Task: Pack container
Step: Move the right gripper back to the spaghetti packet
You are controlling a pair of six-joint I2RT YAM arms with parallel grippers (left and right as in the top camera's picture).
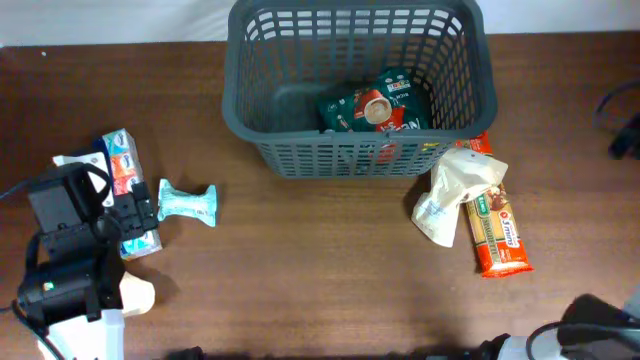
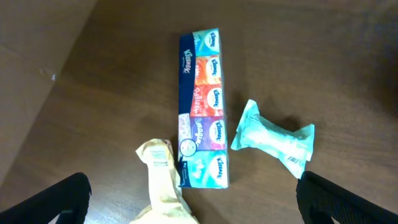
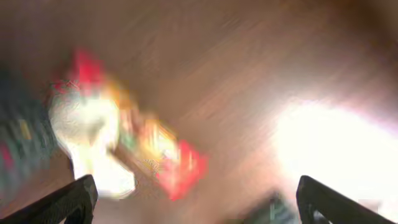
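I see the red-orange noodle packet's front half (image 1: 503,247) clear of the white pouch, so my right gripper should continue to the packet's middle (image 1: 491,212) and close across its width.
The container (image 1: 255,115), a dark grey slotted basket, stands at the back centre and holds a green packet (image 1: 375,105). My left gripper (image 1: 135,213) is open and empty, hovering over a long pack of tissues (image 2: 204,109). In the left wrist view its fingers (image 2: 199,208) straddle the pack's near end and a cream packet (image 2: 160,180). A teal packet (image 2: 273,140) lies to the right of the tissues. My right gripper (image 3: 199,205) is open and empty. Its view is blurred, showing a white pouch (image 3: 93,143) and a red-orange packet (image 3: 168,155).
A white pouch (image 1: 455,195) and a red-orange noodle packet (image 1: 497,228) lie against the basket's front right corner. The teal packet (image 1: 188,203) and tissue pack (image 1: 120,160) lie at the left. The right arm (image 1: 600,325) sits at the front right corner.
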